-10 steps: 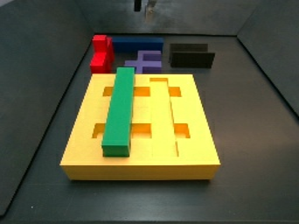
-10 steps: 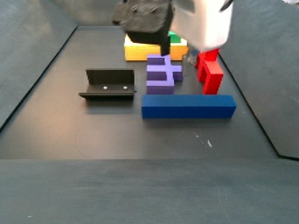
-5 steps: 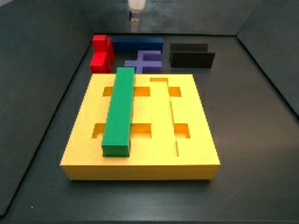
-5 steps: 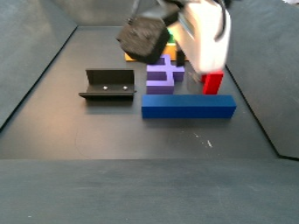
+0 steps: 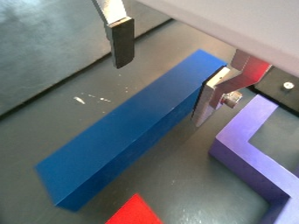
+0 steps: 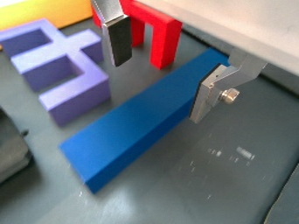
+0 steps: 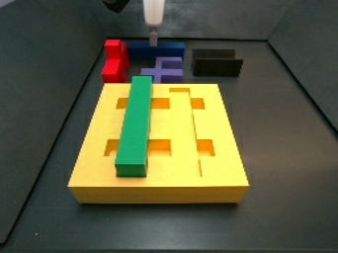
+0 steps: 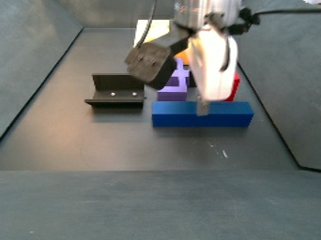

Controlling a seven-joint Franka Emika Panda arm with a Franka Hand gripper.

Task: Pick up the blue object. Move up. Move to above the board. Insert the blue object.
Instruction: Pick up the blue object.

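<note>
The blue object [image 7: 168, 50] will go only partway down into the empty long groove when the robot's gripper inserts it, because the green bar [image 7: 134, 127] stands above its groove.
The blue object [image 5: 128, 131] is a long dark blue bar lying flat on the dark floor, also seen in a wrist view [image 6: 146, 118] and in both side views [image 8: 201, 113] [image 7: 156, 49]. My gripper [image 5: 163, 74] is open and low over the bar, its jaws still above it and not yet around it. One finger [image 5: 216, 92] is above the bar's side. The other finger [image 5: 119, 39] stands apart from it, over bare floor. The yellow board [image 7: 199, 148] lies nearer in a side view, with a green bar [image 7: 136, 124] in one of its grooves.
A purple notched block [image 6: 59, 66] and a red piece [image 6: 158, 31] lie right beside the blue bar, as a side view shows [image 8: 175, 80] [image 8: 227, 82]. The dark fixture [image 8: 115, 92] stands next to the purple block. Grey walls enclose the floor.
My gripper has come down from above toward the blue bar, and its fingers are still some way above it. The pieces have not moved.
</note>
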